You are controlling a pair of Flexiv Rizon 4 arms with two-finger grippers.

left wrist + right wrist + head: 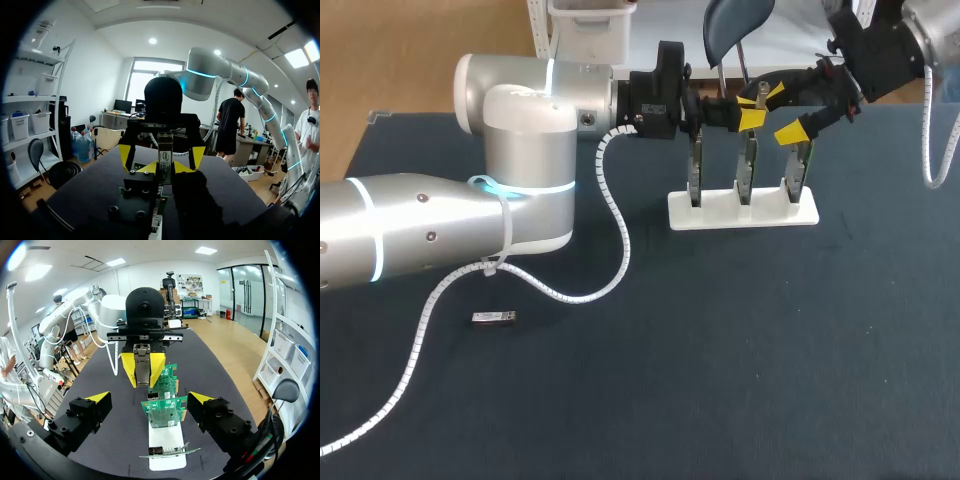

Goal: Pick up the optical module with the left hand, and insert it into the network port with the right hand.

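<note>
My gripper is going to insert the optical module (143, 366), and the module will then stand up with its end sticking out, because the network port (153, 396) opens at the card's top edge.
The optical module (165, 156), a slim silver and dark bar, is held upright above the table with my left gripper (752, 113) shut on it. In the right wrist view the module (142, 365) stands upright with its flat face to the camera between the left gripper's yellow tips. My right gripper (148, 397) faces it with its fingers (790, 131) spread wide, one on each side of the module's free end, touching nothing. Under both grippers three green network cards (167, 410) stand upright in a white stand (743, 212).
A second small dark and silver module (494, 318) lies on the dark mat at the front left, near my left arm's white coiled cable (620, 250). My left arm's elbow (525, 150) stands over the table's left side.
</note>
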